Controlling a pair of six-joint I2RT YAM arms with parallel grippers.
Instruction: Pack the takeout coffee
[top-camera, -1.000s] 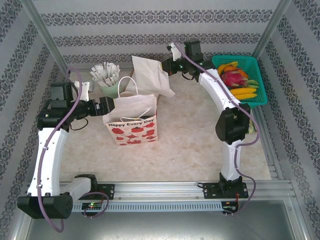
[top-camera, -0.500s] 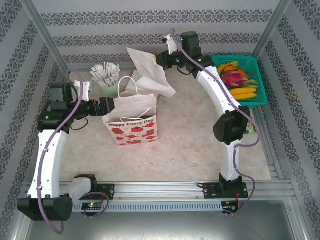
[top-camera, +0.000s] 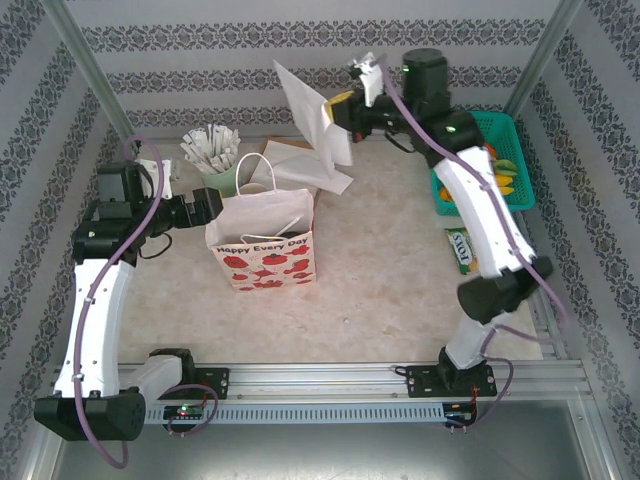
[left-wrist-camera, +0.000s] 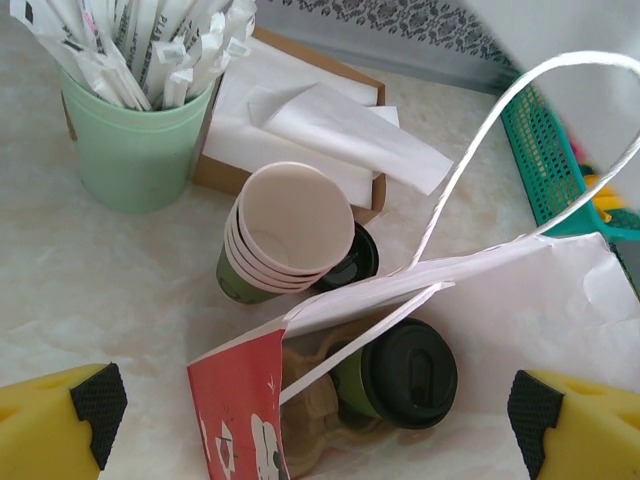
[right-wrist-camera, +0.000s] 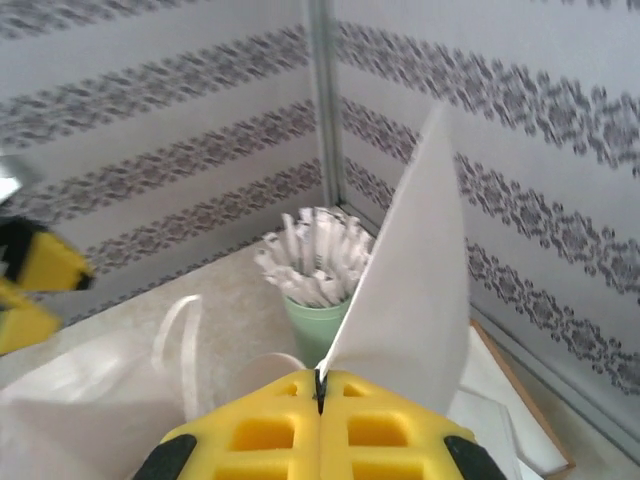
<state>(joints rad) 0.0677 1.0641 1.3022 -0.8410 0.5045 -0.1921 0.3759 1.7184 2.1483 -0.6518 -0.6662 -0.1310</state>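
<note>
The white paper napkin (top-camera: 306, 108) sticks out wide from my right gripper. So next I move it over the bag's opening (top-camera: 262, 222) and hand it to my left gripper.
The takeout coffee (left-wrist-camera: 400, 375), an olive-green cup with a black lid, leans inside the open white and red paper bag (left-wrist-camera: 235, 400) (top-camera: 262, 255), on a brown cardboard carrier. My left gripper (left-wrist-camera: 320, 430) (top-camera: 208, 207) hovers open at the bag's left rim, with its yellow fingers on either side of the opening. High at the back of the table, my right gripper (top-camera: 338, 108) (right-wrist-camera: 320, 385) is shut on a white paper napkin (top-camera: 303, 110) (right-wrist-camera: 420, 270), which it holds up in the air.
A stack of lidless cups (left-wrist-camera: 285, 235) lies behind the bag, a black lid (left-wrist-camera: 355, 262) beside it. A pale green cup of white sticks (left-wrist-camera: 135, 140) (top-camera: 215, 160) and a napkin box (left-wrist-camera: 300, 130) stand at the back. A green fruit basket (top-camera: 505, 125) and a green packet (top-camera: 461, 250) sit right.
My right arm has lifted the napkin off the box and carried it up and toward the back right. The left arm and the bag have stayed put.
</note>
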